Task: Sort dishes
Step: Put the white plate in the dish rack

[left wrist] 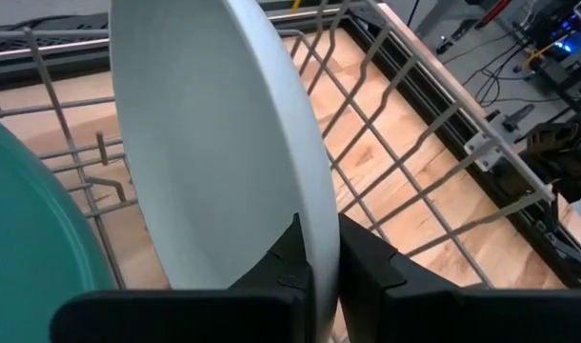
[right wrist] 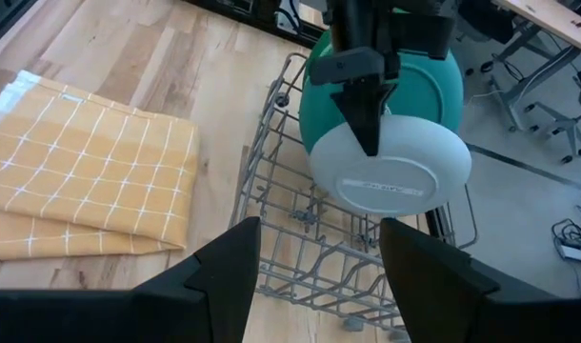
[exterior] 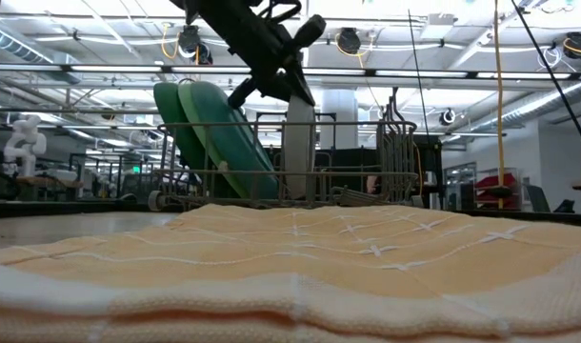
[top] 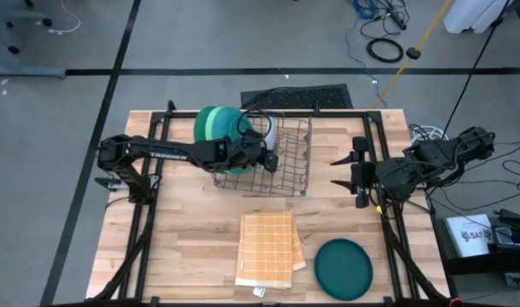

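Observation:
The pale plate stands upright [exterior: 297, 152], apart from the leaning teal plate. Next, my left gripper lets go of the pale plate and pushes the pale plate's far side [right wrist: 390, 185] until it leans alongside the teal plate.
A pale blue-grey plate [right wrist: 390, 171] stands on edge inside the grey wire rack [top: 286, 162], with my left gripper [top: 271, 159] shut on it. To the left of it, green and teal plates [top: 216, 128] lean on their rims at the rack's left end; the teal one [left wrist: 33, 238] is nearest. A dark teal plate [top: 343, 267] lies flat on the table near the front right. My right gripper [top: 347, 170] hangs open to the right of the rack, with nothing between its fingers. My left gripper pinches the pale plate's upper rim [left wrist: 319, 214] between its two fingers [left wrist: 367, 272], one on each face. The fingers come slanting down from above and from the table's left. The plate hangs upright, its lower part down inside the rack; whether it touches the wires I cannot tell.
A folded orange-yellow checked cloth [top: 267, 247] lies on the wooden table in front of the rack. Black frame rails [top: 145, 213] run along both sides of the table. The rack's right half [right wrist: 300, 257] holds no plates.

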Robot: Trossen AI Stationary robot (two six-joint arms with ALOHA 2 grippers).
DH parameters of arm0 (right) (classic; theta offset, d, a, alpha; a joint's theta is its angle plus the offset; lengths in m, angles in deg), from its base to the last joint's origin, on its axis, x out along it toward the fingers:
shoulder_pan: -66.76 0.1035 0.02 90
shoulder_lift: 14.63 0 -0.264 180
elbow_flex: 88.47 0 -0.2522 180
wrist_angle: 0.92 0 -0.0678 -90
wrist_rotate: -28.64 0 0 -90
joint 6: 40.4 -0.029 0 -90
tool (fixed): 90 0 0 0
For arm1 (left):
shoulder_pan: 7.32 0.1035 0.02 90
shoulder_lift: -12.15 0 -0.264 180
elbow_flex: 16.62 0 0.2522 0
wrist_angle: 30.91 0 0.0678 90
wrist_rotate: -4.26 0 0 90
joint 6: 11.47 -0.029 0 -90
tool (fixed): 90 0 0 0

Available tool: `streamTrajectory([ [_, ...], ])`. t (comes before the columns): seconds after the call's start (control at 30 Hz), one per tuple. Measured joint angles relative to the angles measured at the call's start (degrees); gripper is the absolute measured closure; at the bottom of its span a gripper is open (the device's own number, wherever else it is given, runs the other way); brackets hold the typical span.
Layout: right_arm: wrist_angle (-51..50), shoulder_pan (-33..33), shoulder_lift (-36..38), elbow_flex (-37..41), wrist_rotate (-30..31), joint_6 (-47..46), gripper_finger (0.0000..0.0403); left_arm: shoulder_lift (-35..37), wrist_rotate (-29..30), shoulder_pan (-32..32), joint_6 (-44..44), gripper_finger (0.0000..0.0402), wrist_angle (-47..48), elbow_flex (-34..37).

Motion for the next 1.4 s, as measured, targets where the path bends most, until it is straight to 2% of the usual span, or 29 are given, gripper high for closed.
streamTrajectory([
  [0.53, 0.23, 0.00, 0.00, 0.00, -0.20, -0.34, 0.0195, -0.05, 0.42, -0.23, -1.62, 0.0354, 0.81, -0.02],
  [0.63, 0.21, 0.00, 0.00, 0.00, -0.20, -0.36, 0.0195, -0.07, -0.19, -0.23, -1.66, 0.0327, 0.82, 0.00],
  [0.97, 0.62, 0.00, 0.00, 0.00, -0.20, -0.36, 0.0195, -0.06, -0.19, -0.37, -0.52, 0.0195, 0.62, -0.01],
  [1.07, 0.62, 0.00, 0.00, 0.00, -0.20, -0.36, 0.0195, 0.37, 0.18, -0.36, -0.66, 0.0182, 0.45, 0.00],
  [1.4, 0.67, 0.00, 0.00, 0.00, -0.20, -0.59, 0.0195, 4.51, 3.00, -0.34, -6.91, 0.0181, 0.35, 0.00],
])
